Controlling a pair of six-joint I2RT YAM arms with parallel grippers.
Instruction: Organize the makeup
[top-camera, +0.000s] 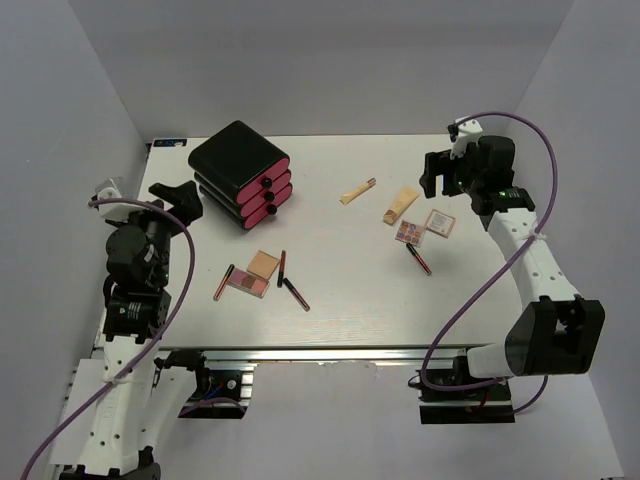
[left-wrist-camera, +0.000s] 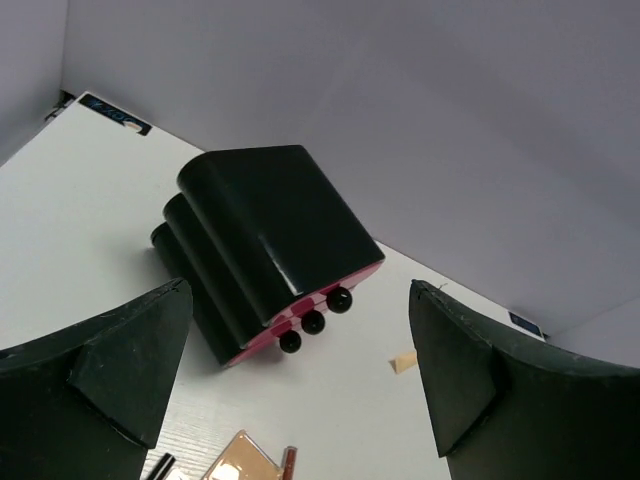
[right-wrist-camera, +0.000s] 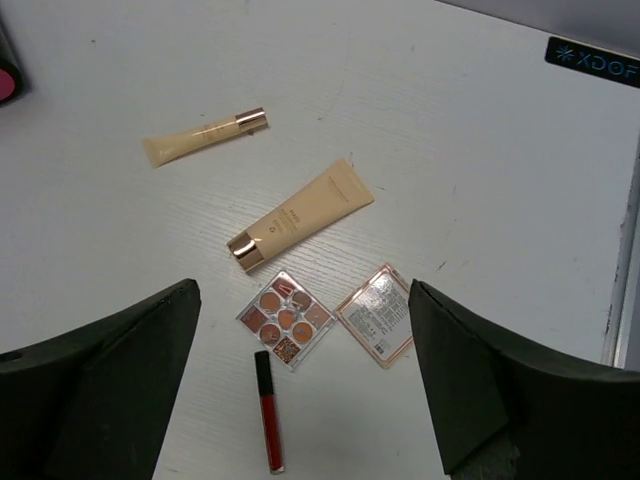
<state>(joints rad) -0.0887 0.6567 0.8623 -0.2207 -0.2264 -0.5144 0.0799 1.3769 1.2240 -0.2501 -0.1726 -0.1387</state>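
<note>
The pink drawers (top-camera: 257, 202) are closed and their knobs point away from the robot's left gripper, so the robot's right gripper should pull the top knob (top-camera: 267, 183) before makeup goes in.
The makeup lies in two groups on the white table (top-camera: 340, 300). On the right are a thin beige tube (right-wrist-camera: 205, 135), a thicker beige tube (right-wrist-camera: 300, 215), an eyeshadow palette (right-wrist-camera: 286, 320), a second palette lying face down (right-wrist-camera: 378, 313) and a dark-and-red pencil (right-wrist-camera: 268, 412). My right gripper (right-wrist-camera: 305, 390) hovers open above them, holding nothing. Toward the left lie a tan compact (top-camera: 263, 265), a palette (top-camera: 247, 284) and three pencils (top-camera: 295, 293). My left gripper (left-wrist-camera: 300, 380) is open and empty, held high near the table's left edge.
A big black box with pink drawers (top-camera: 240, 172) stands at the back left, its three round knobs (left-wrist-camera: 313, 321) facing the middle. White walls close in the table on three sides. A purple cable (top-camera: 470, 290) loops beside the right arm.
</note>
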